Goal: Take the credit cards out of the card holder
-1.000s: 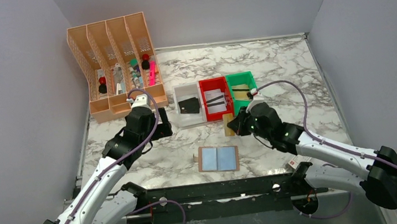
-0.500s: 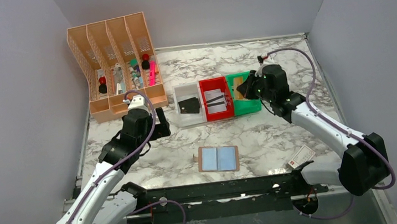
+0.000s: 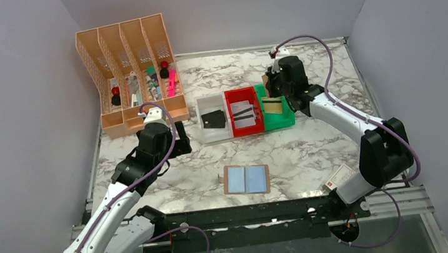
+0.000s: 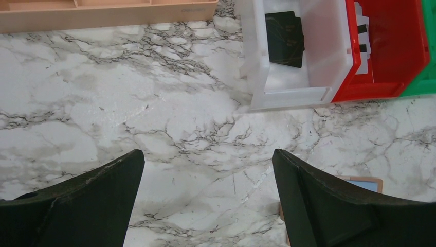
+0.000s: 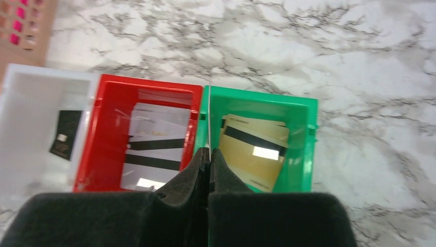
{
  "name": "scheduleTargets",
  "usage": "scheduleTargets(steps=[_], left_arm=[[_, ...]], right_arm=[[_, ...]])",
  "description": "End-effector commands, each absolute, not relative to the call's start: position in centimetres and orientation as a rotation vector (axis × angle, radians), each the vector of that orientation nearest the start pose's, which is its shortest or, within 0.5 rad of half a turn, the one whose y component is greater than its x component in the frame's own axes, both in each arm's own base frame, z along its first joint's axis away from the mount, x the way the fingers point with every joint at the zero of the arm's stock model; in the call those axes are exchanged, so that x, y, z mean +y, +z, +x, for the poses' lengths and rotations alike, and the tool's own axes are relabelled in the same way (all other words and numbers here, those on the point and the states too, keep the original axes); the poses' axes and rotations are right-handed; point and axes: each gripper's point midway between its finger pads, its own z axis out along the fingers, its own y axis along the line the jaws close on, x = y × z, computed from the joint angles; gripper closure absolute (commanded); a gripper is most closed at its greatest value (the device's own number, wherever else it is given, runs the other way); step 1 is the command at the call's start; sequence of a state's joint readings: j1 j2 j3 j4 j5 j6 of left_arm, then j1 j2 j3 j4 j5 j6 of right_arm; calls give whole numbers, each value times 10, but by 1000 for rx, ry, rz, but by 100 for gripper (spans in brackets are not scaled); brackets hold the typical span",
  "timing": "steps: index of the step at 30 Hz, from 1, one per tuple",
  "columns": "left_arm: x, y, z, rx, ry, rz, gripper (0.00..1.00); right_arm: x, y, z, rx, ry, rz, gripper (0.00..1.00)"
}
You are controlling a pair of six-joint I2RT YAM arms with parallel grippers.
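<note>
The tan credit card (image 3: 265,81) matches those in the green bin (image 3: 277,109). My right gripper should keep moving it down until the card's edge is inside, and then let go.
The card holder (image 3: 246,179) lies open on the marble near the front, its pale blue inner faces up; a corner of it shows in the left wrist view (image 4: 366,183). My right gripper (image 3: 271,92) hovers over the green bin (image 3: 287,120), shut (image 5: 210,150) on a thin credit card seen edge-on as a pale line. Tan credit cards (image 5: 254,154) lie in the green bin. A dark card (image 3: 212,119) lies in the white bin (image 3: 205,135). My left gripper (image 3: 182,138) is open and empty (image 4: 208,195) over bare marble, left of the bins.
The red bin (image 3: 230,110) between the white and green ones holds white cards with black stripes (image 5: 154,154). An orange file organiser (image 3: 131,73) with pens stands at the back left. A small white tag (image 3: 340,177) lies by the right arm's base. Grey walls enclose the table.
My right arm has swung from just behind the wallet back to the green bin, carrying a tan card. My left gripper has drawn slightly nearer and stays open.
</note>
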State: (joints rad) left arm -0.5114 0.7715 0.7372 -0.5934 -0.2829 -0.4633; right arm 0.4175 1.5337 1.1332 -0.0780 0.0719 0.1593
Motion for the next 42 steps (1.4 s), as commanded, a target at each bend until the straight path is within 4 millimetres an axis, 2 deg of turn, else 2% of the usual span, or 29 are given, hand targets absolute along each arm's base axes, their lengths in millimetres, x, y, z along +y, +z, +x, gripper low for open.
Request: scheduleTargets(steps=[1,3,9,13,17,21,25,32,34,37,39,42], left_arm=[[-89,169,241,2180,-186,-125,1],[-89,167,242,2187,-178,-121,1],[-91,162,244,2214,-167,-106,1],[-92,161,244,2218,-166,-103,1],[-92,161,244,2219,-167,-103,1],[-92,161,244,2217,-168,-103,1],[-93,160,244,2221,-170,-101,1],[-93,161,243,2219,-180,-96,1],[-94,161,243,2218,-183,-96,1],[-94,161,242,2218,-188,-95,1],[-94,161,242,2217,-188,-97,1],[-94,161,242,2217,-190,-96,1]], right_arm=[[147,189,435,2009,21,-275,99],[143,181,437,1992,-27,-318,99],[129,137,441,2102,-193,-461,99],[133,112,442,2110,-223,-633,99],[145,92,438,2032,-190,-870,99],[143,88,442,1951,-251,-975,99],[149,76,435,1841,-266,-1191,99],[147,76,454,1727,-385,-1263,96],[146,81,461,1698,-421,-1253,95],[155,87,462,1644,-389,-1276,91],[159,83,461,1648,-362,-1299,90],[160,67,454,1694,-323,-1366,89]])
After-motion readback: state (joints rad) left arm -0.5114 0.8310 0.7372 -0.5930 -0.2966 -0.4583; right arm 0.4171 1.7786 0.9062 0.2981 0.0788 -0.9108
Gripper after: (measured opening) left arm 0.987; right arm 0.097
